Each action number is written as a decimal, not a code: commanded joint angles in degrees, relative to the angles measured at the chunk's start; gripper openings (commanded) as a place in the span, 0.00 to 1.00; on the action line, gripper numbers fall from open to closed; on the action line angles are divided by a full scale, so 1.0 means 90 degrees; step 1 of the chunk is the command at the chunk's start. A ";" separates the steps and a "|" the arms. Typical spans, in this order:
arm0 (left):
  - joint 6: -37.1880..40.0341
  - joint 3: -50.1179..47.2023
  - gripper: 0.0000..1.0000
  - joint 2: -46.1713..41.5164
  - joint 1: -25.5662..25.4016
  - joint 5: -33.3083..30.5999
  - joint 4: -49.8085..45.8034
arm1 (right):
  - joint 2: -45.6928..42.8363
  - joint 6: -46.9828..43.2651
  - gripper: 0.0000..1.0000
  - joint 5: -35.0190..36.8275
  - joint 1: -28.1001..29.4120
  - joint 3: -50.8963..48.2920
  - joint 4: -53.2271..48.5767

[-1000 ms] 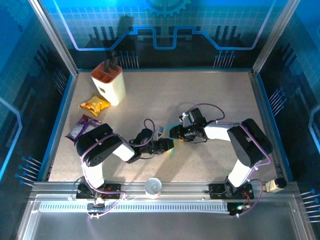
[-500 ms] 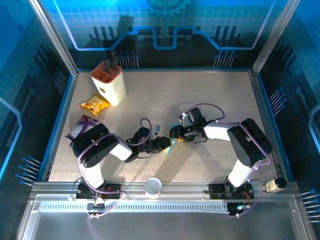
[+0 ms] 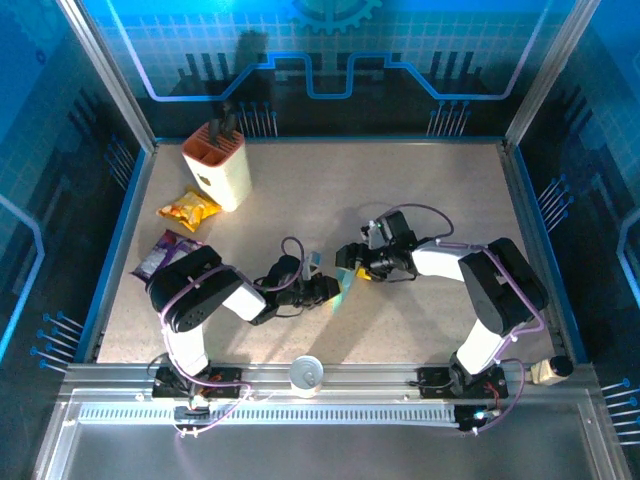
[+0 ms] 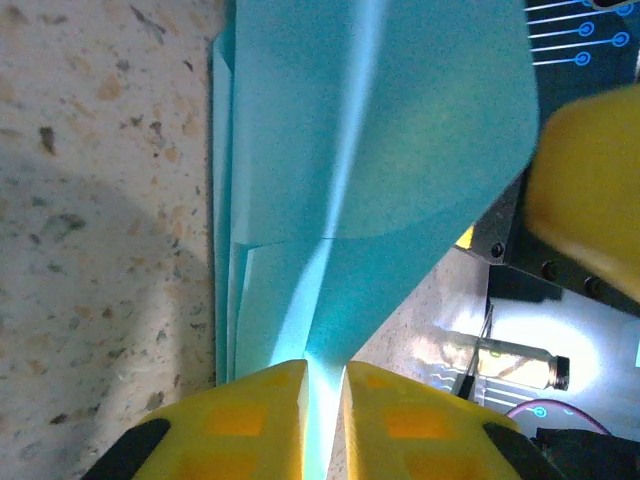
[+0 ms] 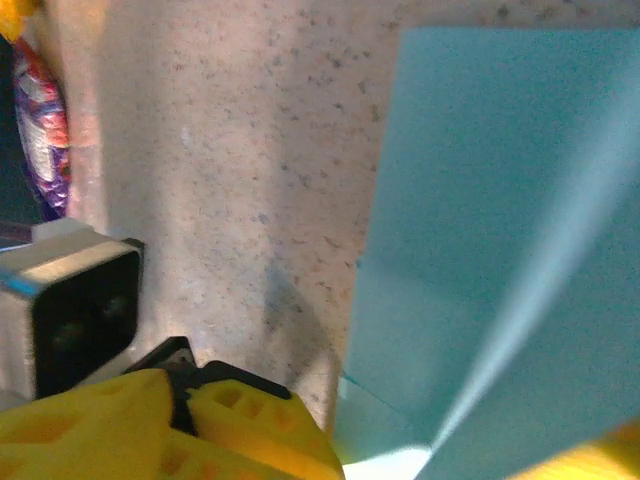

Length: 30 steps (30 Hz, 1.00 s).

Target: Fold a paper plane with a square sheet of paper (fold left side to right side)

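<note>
My left gripper is pinching just one end of the crease (image 4: 324, 364), and the paper spreads out wide past it, so my right gripper should close around the paper's sides (image 5: 440, 390).
The light-blue sheet of paper (image 3: 347, 284) lies mid-table between the two arms, folded into several layers with a bright centre crease (image 4: 370, 150). My left gripper (image 3: 333, 289) comes at it from the left. In the left wrist view this gripper (image 4: 323, 375) is shut on the raised crease, yellow pads pressed against both sides. My right gripper (image 3: 351, 263) hovers at the paper's far side. In the right wrist view it (image 5: 450, 445) stands open, with the paper (image 5: 510, 230) spread in the wide gap and one yellow finger (image 5: 240, 425) off the paper's edge.
A cream knife block (image 3: 217, 165) stands at the back left. A yellow snack packet (image 3: 188, 209) and a purple snack packet (image 3: 165, 253) lie below it. A white cup (image 3: 306, 374) sits on the front rail, and a small bottle (image 3: 548, 370) at the front right.
The right gripper has opened wide and let the paper go. The left gripper has closed onto the paper's crease and shifted slightly left.
</note>
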 commanded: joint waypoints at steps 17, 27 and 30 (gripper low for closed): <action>-0.0259 -0.0152 0.03 -0.0078 -0.0018 -0.0219 0.0373 | -0.0868 -0.0339 0.96 -0.0280 -0.0515 -0.0422 0.0456; -0.0822 -0.0157 0.01 0.0177 -0.0011 -0.0190 0.0942 | -0.1059 -0.0651 0.63 -0.0279 -0.0623 -0.0731 0.0378; -0.1031 -0.0170 0.00 0.0335 -0.0001 -0.0200 0.1238 | -0.0952 -0.0663 0.57 -0.0201 -0.0562 -0.0751 0.0494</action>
